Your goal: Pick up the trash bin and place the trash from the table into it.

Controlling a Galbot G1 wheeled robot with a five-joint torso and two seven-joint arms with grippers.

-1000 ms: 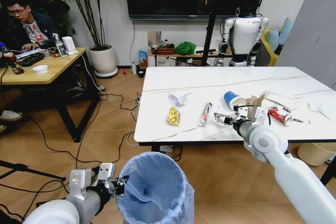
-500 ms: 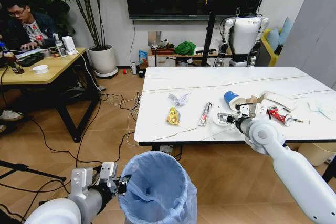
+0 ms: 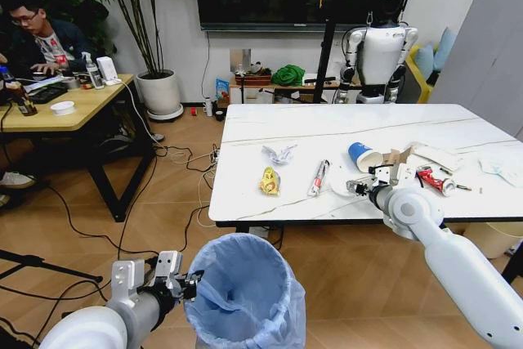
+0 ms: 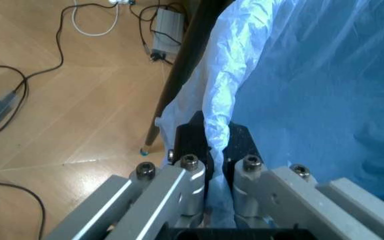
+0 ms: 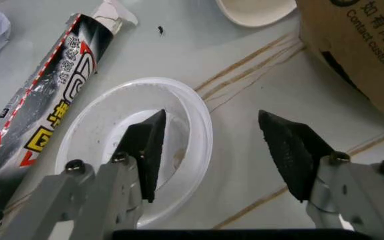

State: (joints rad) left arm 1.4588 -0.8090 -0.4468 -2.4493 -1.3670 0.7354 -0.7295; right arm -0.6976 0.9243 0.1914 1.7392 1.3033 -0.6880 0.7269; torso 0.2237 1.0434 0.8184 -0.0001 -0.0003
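The white lid has a thin plastic side. Its rim will therefore bend slightly where I pinch it and stay round elsewhere when I lift the lid.
The trash bin (image 3: 245, 296), lined with a crinkled light-blue bag, hangs low in front of me. My left gripper (image 3: 189, 284) is shut on its rim; in the left wrist view the fingers (image 4: 190, 167) pinch the bag's edge (image 4: 220, 112). On the table (image 3: 327, 124) lies the trash: a blue cup (image 3: 359, 155), a torn cardboard box (image 3: 398, 158), a tube (image 3: 318, 177), a yellow wrapper (image 3: 270, 180) and crumpled white paper (image 3: 279, 153). My right gripper (image 3: 357, 187) is open just above a white plastic bowl (image 5: 138, 145), one finger over the bowl and one beyond its rim, between the tube (image 5: 52, 85) and the box (image 5: 359, 45).
A crushed red can (image 3: 433, 179) and white packets (image 3: 498, 169) lie at the table's right end. A cream bin (image 3: 490, 239) stands under that end. Cables (image 3: 90, 226) cross the wooden floor beside a light wooden desk (image 3: 57, 112). Another robot (image 3: 380, 51) stands behind the table.
My right gripper has shifted slightly to the right along the table's front edge, closing partway. The bin has swayed slightly in the left gripper's hold.
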